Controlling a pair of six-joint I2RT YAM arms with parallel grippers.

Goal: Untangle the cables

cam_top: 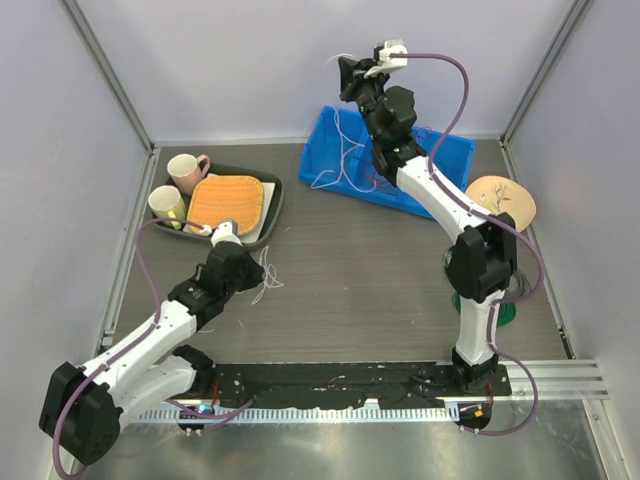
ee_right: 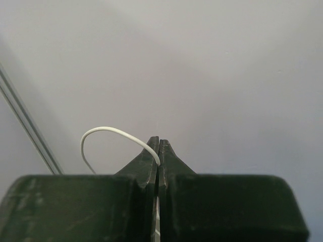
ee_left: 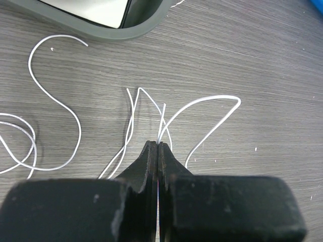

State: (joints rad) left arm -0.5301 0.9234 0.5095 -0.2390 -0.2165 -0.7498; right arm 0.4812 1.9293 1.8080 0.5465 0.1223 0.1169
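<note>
The white cable's hanging loop hangs across the blue bin's divider, so next my right gripper goes back over the bin's end section before it opens.
Thin white cables lie in loose curves on the grey table in the left wrist view. My left gripper is low over the table and shut on one white strand; from above it sits next to a small white tangle. My right gripper is raised high at the back, shut on a white cable that arcs out of its tips. That cable hangs down to more white loops in a blue divided bin. No red or dark blue cables show.
A dark tray at the back left holds two cups and an orange cloth; its corner shows in the left wrist view. A patterned plate lies at the right. Something green lies behind the right arm.
</note>
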